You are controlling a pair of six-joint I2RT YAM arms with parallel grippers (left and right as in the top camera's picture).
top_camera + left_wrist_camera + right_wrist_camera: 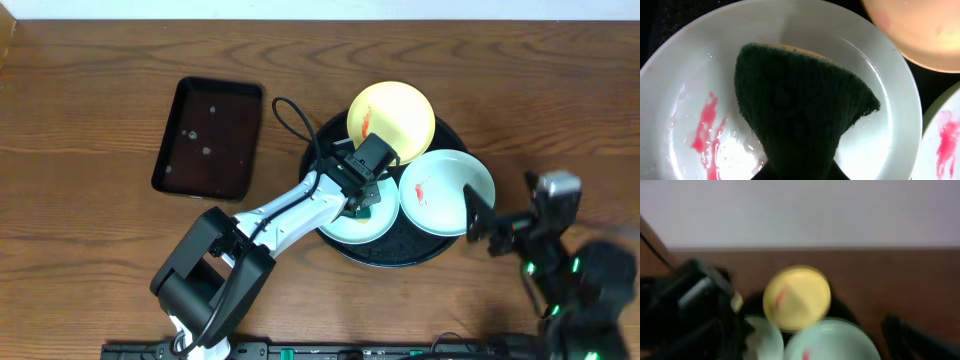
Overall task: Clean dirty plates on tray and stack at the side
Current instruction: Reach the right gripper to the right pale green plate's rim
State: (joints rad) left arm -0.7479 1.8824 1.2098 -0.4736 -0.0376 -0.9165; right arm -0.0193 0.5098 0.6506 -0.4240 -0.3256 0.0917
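Note:
The whitish plate (352,231) lies loose under the sponge, so next my right gripper steadies its rim (397,194) beside the mint plate before my left gripper wipes the red smears.
The round black tray (400,258) holds three plates. The pale yellow plate (391,120) with a red smear is at the back. A mint plate (447,192) with a red smear is at the right. My left gripper (364,205) is shut on a dark green sponge (800,110) and presses it on the third, whitish plate (342,232). The left wrist view shows that plate (890,120) wet, with red smears (705,132) left of the sponge. My right gripper (487,225) is open and empty, just off the tray's right rim. The blurred right wrist view shows the yellow plate (796,297).
A smaller rectangular black tray (208,137) with a few drops lies at the left of the wooden table. The left arm reaches across the tray's left side. The table's far edge meets a white wall (800,210).

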